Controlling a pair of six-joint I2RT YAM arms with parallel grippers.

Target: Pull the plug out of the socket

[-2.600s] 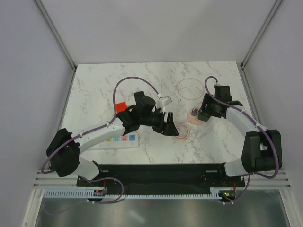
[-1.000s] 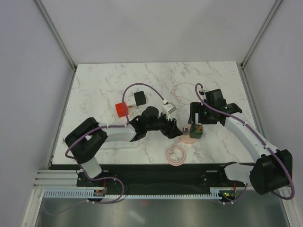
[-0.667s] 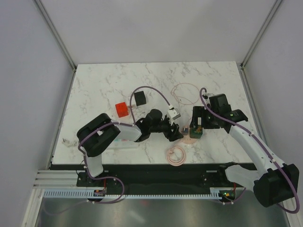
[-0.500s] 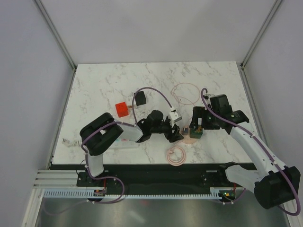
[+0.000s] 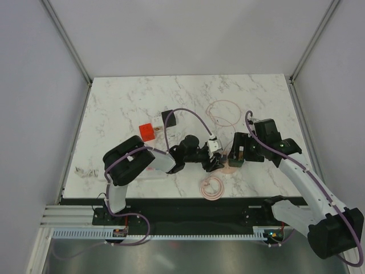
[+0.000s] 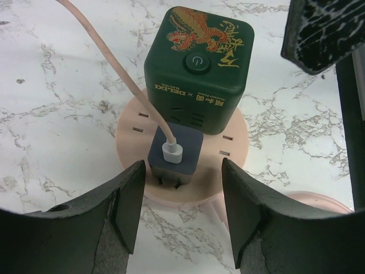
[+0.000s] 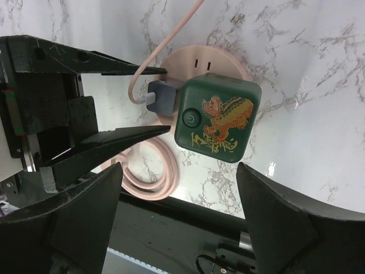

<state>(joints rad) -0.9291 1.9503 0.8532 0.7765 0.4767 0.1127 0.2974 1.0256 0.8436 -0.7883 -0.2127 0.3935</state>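
My right gripper should hold the green cube while my left gripper takes hold of the plug, because the plug and the green cube share a loose socket disc.
A small grey plug with a pink cable stands in a round pink socket disc, beside a dark green cube on the same disc. My left gripper is open, one finger on each side of the plug, with a gap on both sides. My right gripper is open and empty above the green cube. From above, the left gripper and the right gripper meet at the disc. The long white power strip is hidden under my left arm.
A coiled pink cable lies near the front edge, and a loose pink loop lies behind the disc. A red cube and a black cube sit at the left. A white cord lies at the far left.
My left gripper has moved right, up to the pink disc, and now brackets the plug. My right gripper has moved toward the front edge and risen over the green cube. The plug stays in the disc.
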